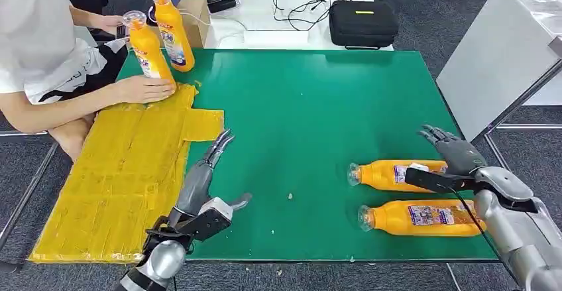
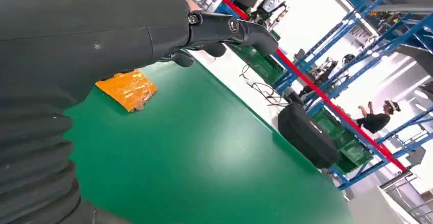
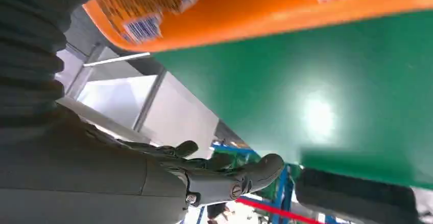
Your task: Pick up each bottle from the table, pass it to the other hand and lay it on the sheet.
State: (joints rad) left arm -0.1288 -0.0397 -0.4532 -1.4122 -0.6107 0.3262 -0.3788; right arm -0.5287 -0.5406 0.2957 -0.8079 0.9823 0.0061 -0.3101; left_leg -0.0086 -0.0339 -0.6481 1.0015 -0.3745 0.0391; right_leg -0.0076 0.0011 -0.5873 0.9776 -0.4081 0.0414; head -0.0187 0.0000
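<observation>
My gripper is to lift the farther orange bottle (image 1: 388,174), which lies with its barcode label (image 3: 143,28) up. I expect the blue-and-white front label to be hidden underneath when I do.
Two orange bottles lie on their sides on the green table (image 1: 298,105) at the front right, one farther back (image 1: 391,174) and one nearer the front (image 1: 417,218), caps pointing left. My right hand (image 1: 457,152) hovers open just right of the farther bottle, holding nothing; an orange bottle (image 3: 245,15) lies close beside it in the right wrist view. My left hand (image 1: 205,178) is open with fingers stretched, by the edge of the yellow sheet (image 1: 126,178). A person's hand (image 1: 142,89) holds an upright orange bottle (image 1: 147,49) on the sheet's far end; another (image 1: 173,31) stands behind.
A seated person in a white shirt (image 1: 33,46) is at the table's left. Behind the green table stands a white table with a black case (image 1: 362,23), cables and a cardboard box (image 1: 195,19). A grey panel (image 1: 494,59) leans at the right.
</observation>
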